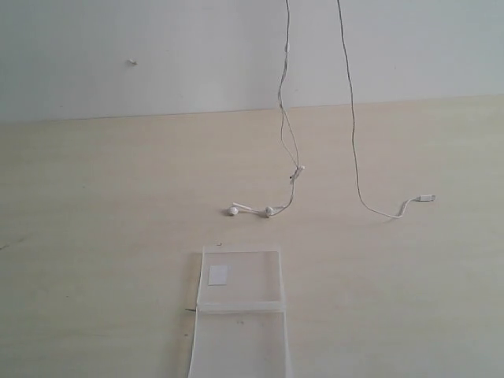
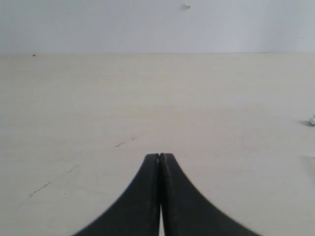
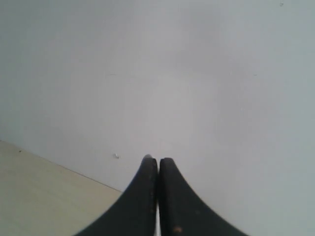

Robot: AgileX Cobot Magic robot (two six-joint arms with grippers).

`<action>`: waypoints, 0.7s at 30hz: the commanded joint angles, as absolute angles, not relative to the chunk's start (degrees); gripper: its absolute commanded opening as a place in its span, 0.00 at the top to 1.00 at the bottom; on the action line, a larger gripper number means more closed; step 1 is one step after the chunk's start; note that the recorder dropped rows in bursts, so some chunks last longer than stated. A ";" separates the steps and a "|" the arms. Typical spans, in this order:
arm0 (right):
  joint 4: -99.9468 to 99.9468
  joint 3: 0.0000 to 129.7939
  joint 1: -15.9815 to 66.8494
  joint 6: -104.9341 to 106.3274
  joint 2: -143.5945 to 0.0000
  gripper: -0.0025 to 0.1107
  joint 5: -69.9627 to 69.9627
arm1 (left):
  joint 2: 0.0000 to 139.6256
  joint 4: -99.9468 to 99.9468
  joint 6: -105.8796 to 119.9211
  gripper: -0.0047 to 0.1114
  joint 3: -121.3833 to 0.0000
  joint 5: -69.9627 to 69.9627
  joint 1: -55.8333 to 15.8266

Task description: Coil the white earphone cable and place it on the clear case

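Observation:
The cable's parts hang far apart, so my right gripper should first bring the cable's plug [image 1: 426, 198] next to the earbuds, and then my left gripper will take the cable's parts at the splitter [image 1: 297, 173].
The white earphone cable [image 1: 353, 126] hangs in two strands that run up out of the exterior view. Its two earbuds [image 1: 269, 211] rest on the table, and its plug [image 1: 428, 197] lies to the right. The clear case [image 1: 240, 295] lies flat near the front edge, white sticker [image 1: 218, 274] up. My right gripper [image 3: 157, 159] is raised and faces the wall. It is shut, with only a pale sliver of wire at one fingertip. My left gripper [image 2: 160, 155] is shut on nothing, low over bare table. Neither gripper shows in the exterior view.
The pale wooden table [image 1: 94, 236] ends at a white wall [image 1: 157, 47] behind, which carries a small mark [image 1: 133, 61]. A small white object [image 2: 312, 120] sits at the edge of the left wrist view.

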State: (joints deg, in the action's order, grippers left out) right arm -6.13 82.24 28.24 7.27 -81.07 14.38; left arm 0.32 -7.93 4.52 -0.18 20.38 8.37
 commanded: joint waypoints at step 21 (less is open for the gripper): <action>-9.27 94.05 27.97 11.37 -80.24 0.98 20.37 | 0.00 -12.70 -16.35 0.96 0.00 -5.68 7.92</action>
